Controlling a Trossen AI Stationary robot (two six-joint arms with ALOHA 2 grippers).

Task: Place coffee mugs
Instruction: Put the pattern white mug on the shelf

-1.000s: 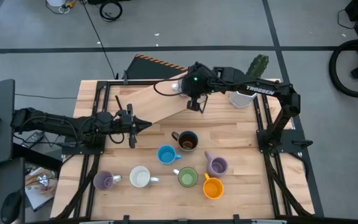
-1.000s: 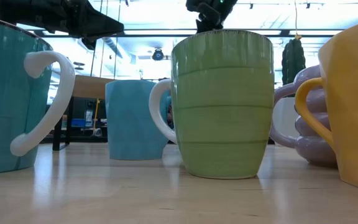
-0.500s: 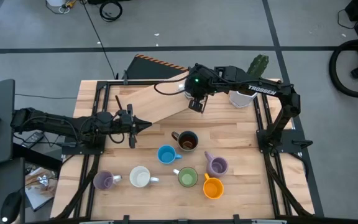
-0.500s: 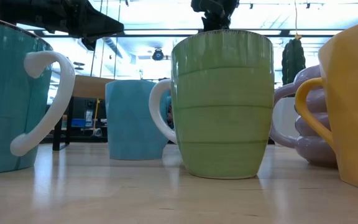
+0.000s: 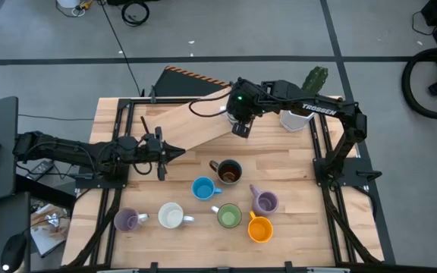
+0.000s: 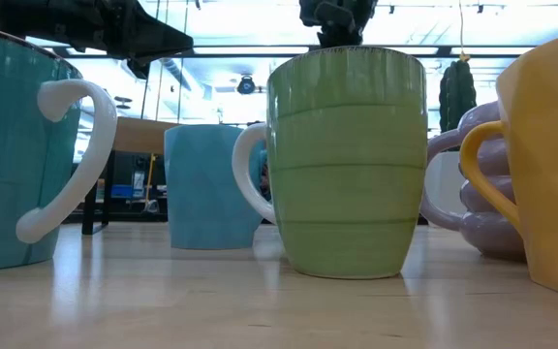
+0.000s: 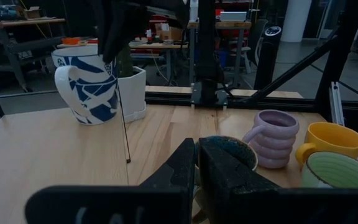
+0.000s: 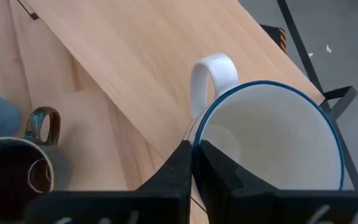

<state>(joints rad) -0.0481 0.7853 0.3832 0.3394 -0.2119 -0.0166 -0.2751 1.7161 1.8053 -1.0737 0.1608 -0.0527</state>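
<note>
The held mug's handle points along the board toward the robot's left gripper, so the right gripper should grip the mug's rim farther round and turn the handle to face the board's far edge.
My right gripper hovers over the sloping wooden board at the far middle, shut on a white mug with blue markings. My left gripper waits shut and level at the board's near left end, touching nothing. Seven mugs stand upright on their bases on the near table: dark brown, blue, green, purple, orange, white and purple. My right gripper pinches the mug's blue-edged rim, some way round from the handle, one finger inside and one outside. The fingers slant down from above. The mug hangs upright below them over the board; I cannot tell whether its base touches the board.
A white hexagonal pot with a cactus stands at the far right, to the right of the held mug. Black frame rails run along the table's left and right sides. Bare wood lies between the board and the mugs.
My right gripper has tipped and rolled a little at the wrist above the board, its fingers shifting slightly right in the low view. It stays shut on the mug.
</note>
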